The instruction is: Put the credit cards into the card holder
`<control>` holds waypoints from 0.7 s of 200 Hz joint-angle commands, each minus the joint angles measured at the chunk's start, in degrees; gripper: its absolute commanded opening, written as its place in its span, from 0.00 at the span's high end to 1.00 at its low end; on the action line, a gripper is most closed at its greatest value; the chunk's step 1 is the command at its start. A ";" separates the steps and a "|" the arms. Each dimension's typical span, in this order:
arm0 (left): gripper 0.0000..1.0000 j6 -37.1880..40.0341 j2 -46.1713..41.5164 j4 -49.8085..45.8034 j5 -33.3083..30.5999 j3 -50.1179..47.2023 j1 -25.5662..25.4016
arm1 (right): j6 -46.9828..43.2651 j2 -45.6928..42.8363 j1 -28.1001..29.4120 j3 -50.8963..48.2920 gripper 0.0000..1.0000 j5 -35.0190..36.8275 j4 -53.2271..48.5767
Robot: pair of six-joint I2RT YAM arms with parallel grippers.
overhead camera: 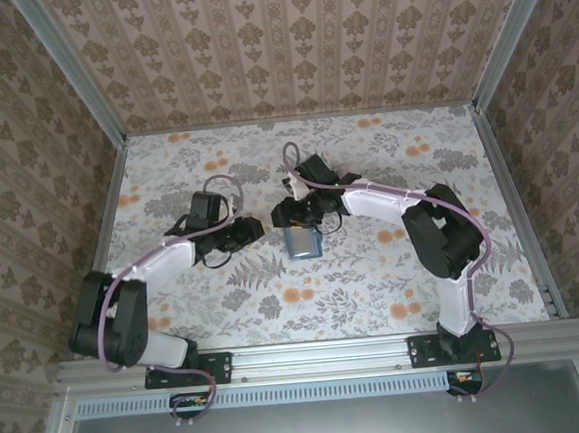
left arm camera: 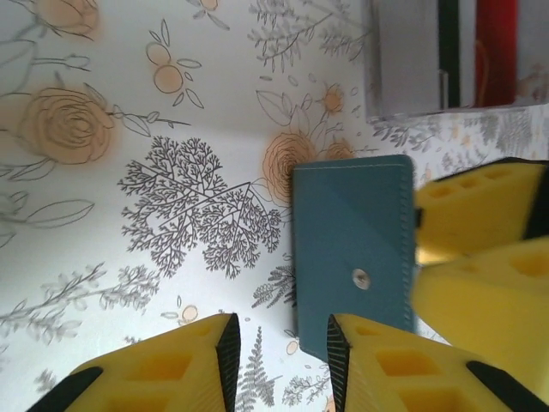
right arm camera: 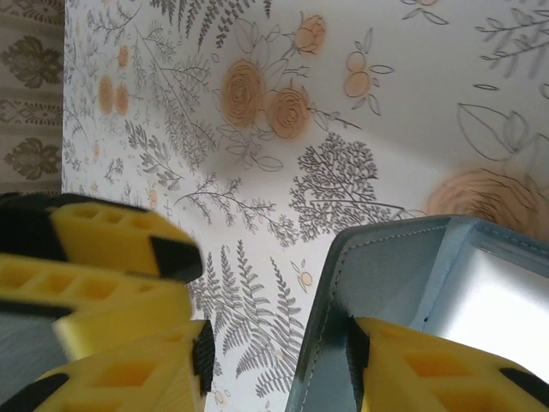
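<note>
The robot's right gripper should push the card holder's cover (left arm camera: pixel 347 249) flat, because the cover is only half open, before the left gripper holds down the cover's loose edge (right arm camera: pixel 324 296).
The teal card holder (overhead camera: pixel 302 242) lies on the flowered table between my two grippers. In the left wrist view the card holder (left arm camera: pixel 352 232) shows its outer face with a metal snap. Its near left corner lies between the fingers of my open left gripper (left arm camera: pixel 283 330), close to the right finger. In the right wrist view the card holder (right arm camera: pixel 386 266) stands opened, its pale lining showing. My right gripper (right arm camera: pixel 279 343) is open, one finger resting on the flap and the other apart over bare table. A red credit card (left arm camera: pixel 497 51) and a pale one stand upright beyond the card holder.
A clear plastic box (left arm camera: pixel 403 60) holds those cards just beyond the card holder. The right arm's yellow fingers (left arm camera: pixel 480 206) crowd the left wrist view's right side, and the left arm's fingers (right arm camera: pixel 111 240) sit close on the right wrist view's left. Papered walls (overhead camera: pixel 286 46) enclose the table.
</note>
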 commanded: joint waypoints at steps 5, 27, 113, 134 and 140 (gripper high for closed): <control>0.66 -1.59 -6.93 0.83 -2.52 -3.87 0.29 | 1.23 3.86 0.43 2.51 0.51 -1.46 -0.61; 0.67 -2.43 -12.01 1.31 -3.41 -7.30 0.29 | 2.52 6.70 0.67 3.89 0.51 -2.52 0.04; 0.70 -6.46 -15.36 4.64 -2.46 -11.66 0.38 | -3.03 12.85 4.60 12.55 0.73 8.44 -13.44; 0.70 -7.13 -13.39 6.81 -0.46 -10.86 0.22 | -2.91 12.46 4.91 11.90 0.52 6.69 -12.33; 0.70 -7.23 -12.80 7.43 -0.11 -10.68 0.13 | -1.91 12.33 4.82 11.11 0.45 4.44 -10.42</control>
